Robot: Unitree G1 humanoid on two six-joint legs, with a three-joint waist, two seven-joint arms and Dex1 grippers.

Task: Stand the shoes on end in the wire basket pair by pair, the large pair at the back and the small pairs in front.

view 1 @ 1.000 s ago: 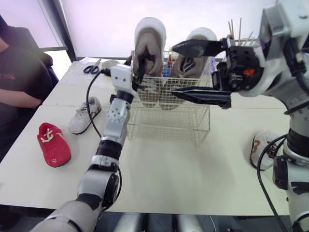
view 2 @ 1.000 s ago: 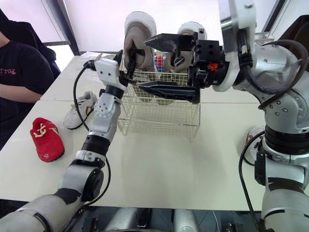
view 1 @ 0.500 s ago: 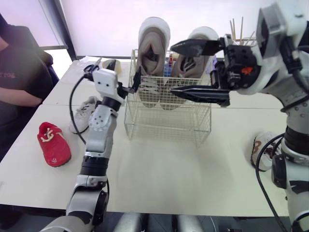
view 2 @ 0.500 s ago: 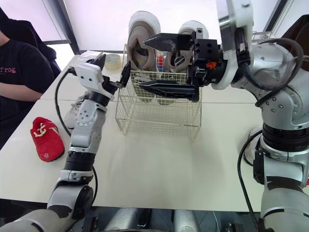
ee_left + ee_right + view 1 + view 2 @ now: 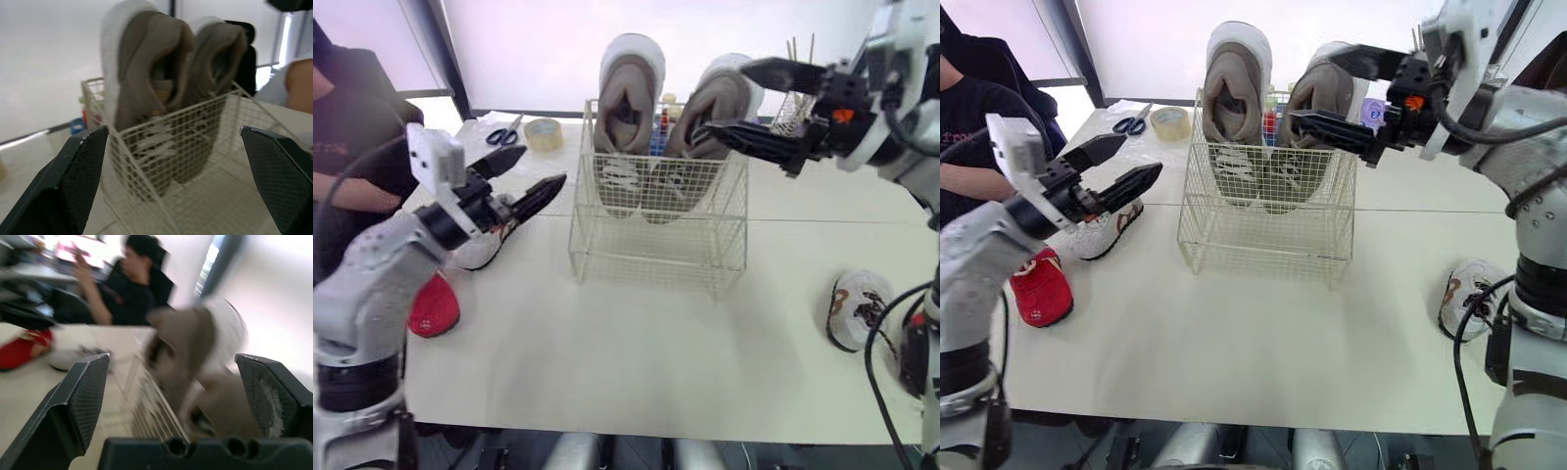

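A dark lace (image 5: 873, 314) runs loose past the small white shoe's side (image 5: 858, 309), so I expect the lace to dangle from the shoe as I carry it to the basket.
A wire basket (image 5: 656, 245) stands mid-table with two large taupe shoes on end at its back: the left one (image 5: 625, 108) upright, the right one (image 5: 710, 103) leaning. My right gripper (image 5: 720, 98) is open, one finger above and one in front of the leaning shoe's top; whether it touches is unclear. My left gripper (image 5: 543, 166) is open and empty, left of the basket, pointing at it. Behind my left arm lie a small white shoe (image 5: 1102, 230) and a small red shoe (image 5: 1038, 289). Another small white shoe (image 5: 857, 308) lies at the table's right edge.
Scissors (image 5: 504, 132) and a tape roll (image 5: 543, 134) lie at the back left. A holder with sticks (image 5: 798, 98) stands behind the basket on the right. A seated person in a dark shirt (image 5: 969, 117) is at the table's left side.
My left arm has pulled back from the basket's left wall to the left and toward me. My right gripper has drawn back to the right, and the right large shoe still leans.
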